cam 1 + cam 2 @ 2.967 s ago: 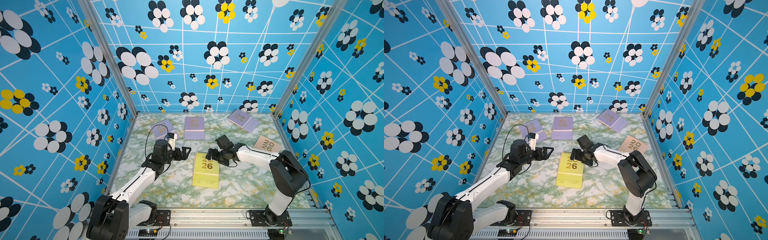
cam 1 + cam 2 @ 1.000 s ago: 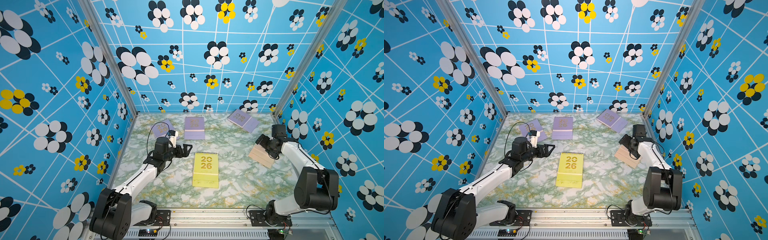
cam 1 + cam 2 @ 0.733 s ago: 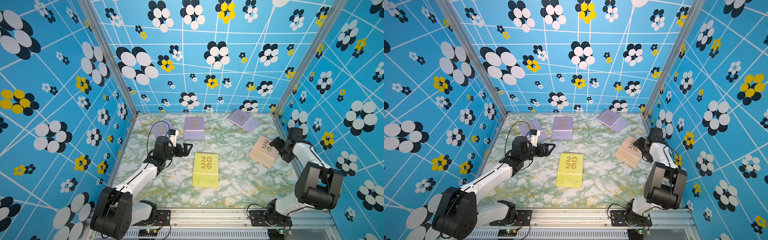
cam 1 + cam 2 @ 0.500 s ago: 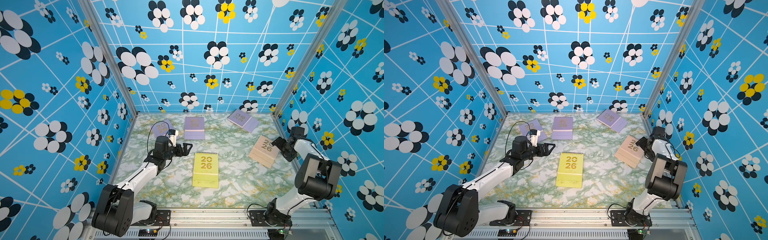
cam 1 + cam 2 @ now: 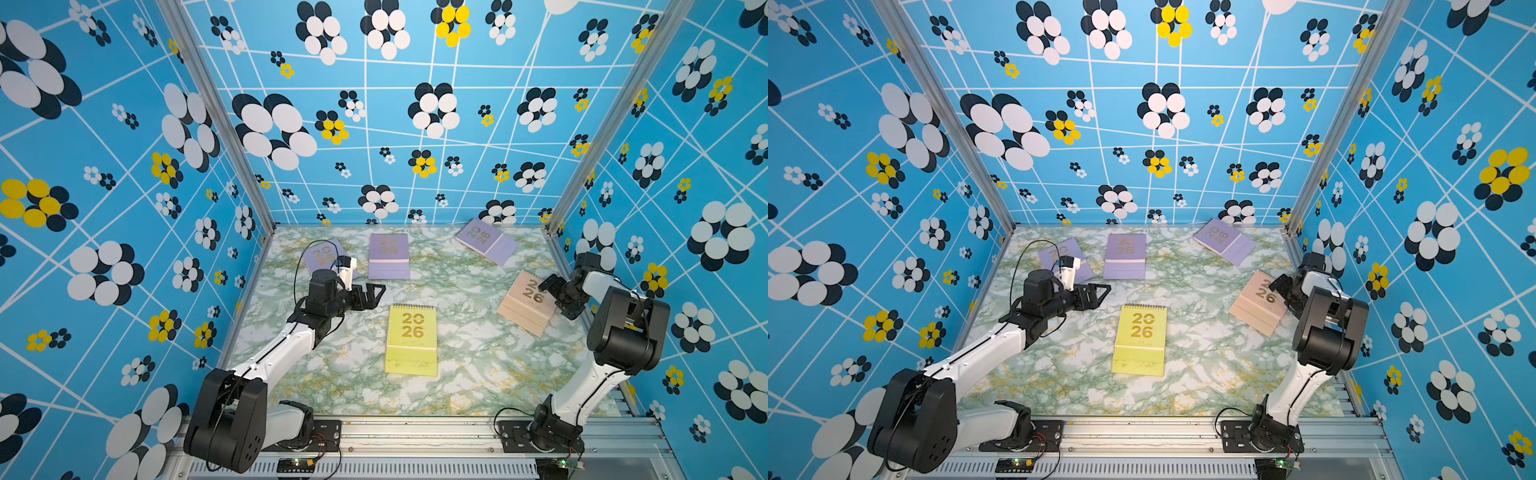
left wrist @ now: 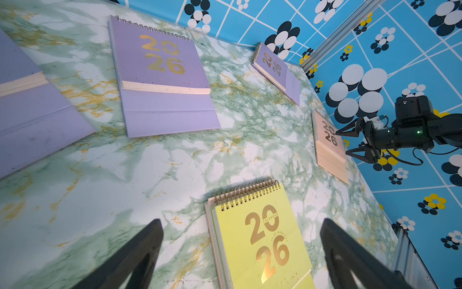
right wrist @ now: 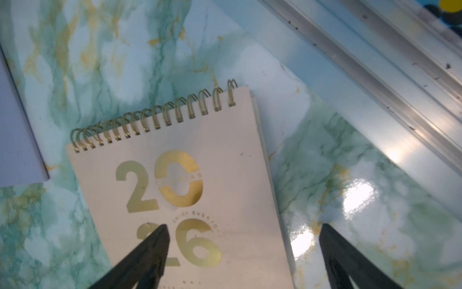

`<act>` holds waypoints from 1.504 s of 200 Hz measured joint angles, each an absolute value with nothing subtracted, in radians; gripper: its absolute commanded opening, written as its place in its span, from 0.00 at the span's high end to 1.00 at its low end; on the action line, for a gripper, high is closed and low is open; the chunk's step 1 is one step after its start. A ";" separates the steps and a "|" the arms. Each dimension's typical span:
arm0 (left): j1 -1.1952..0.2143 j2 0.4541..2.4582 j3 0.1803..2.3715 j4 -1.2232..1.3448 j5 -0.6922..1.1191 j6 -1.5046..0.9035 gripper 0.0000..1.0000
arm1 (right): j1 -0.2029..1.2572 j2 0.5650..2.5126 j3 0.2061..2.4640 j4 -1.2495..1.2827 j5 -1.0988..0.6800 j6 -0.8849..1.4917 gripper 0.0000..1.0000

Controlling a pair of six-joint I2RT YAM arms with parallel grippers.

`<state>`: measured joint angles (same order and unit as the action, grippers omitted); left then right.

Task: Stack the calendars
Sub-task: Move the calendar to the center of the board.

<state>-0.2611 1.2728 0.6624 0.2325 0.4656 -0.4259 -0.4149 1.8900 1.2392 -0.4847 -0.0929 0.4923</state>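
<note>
The robot's right gripper has its open fingers astride the peach calendar's edge (image 7: pixel 269 180) near the rail, so it should keep moving away from the rail until one finger meets that edge (image 7: pixel 287 237).
The yellow calendar (image 5: pixel 411 338) (image 5: pixel 1140 340) lies flat mid-table. My left gripper (image 5: pixel 374 297) (image 6: pixel 240 222) hovers open just left of its spiral end, holding nothing. A peach calendar (image 5: pixel 525 307) (image 7: pixel 187 195) lies flat by the right wall. My right gripper (image 5: pixel 559 297) (image 7: pixel 243 227) stands open astride its right edge, one finger over the cover and the other over bare table. Three lilac calendars lie at the back: one in the middle (image 5: pixel 388 255), one to the right (image 5: pixel 486 241), and one to the left (image 5: pixel 324 257) partly hidden by my left wrist.
The marble table (image 5: pixel 469 374) is boxed in by blue flowered walls on three sides. An aluminium rail (image 7: pixel 375 82) runs along the right edge close to the peach calendar. Both arm bases sit on the front frame (image 5: pixel 415 432).
My right gripper swung from above the peach calendar's spiral end out toward the right wall and now faces the calendar from that side. The left arm barely moved.
</note>
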 measured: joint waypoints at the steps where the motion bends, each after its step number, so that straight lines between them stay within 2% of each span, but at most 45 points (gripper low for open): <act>1: -0.261 1.274 0.663 0.233 0.466 -0.426 0.00 | -0.415 1.891 1.239 -0.484 -0.095 0.493 0.05; 121: -0.262 1.292 0.670 0.233 0.483 -0.446 0.01 | -0.310 1.951 1.311 -0.476 -0.125 0.471 0.08; 192: -0.298 1.356 0.724 0.233 0.483 -0.453 0.01 | -0.270 1.998 1.373 -0.496 -0.057 0.443 0.13; 301: -0.431 1.625 1.087 0.125 0.470 -0.415 0.00 | -0.147 2.015 1.401 -0.550 -0.002 0.381 0.16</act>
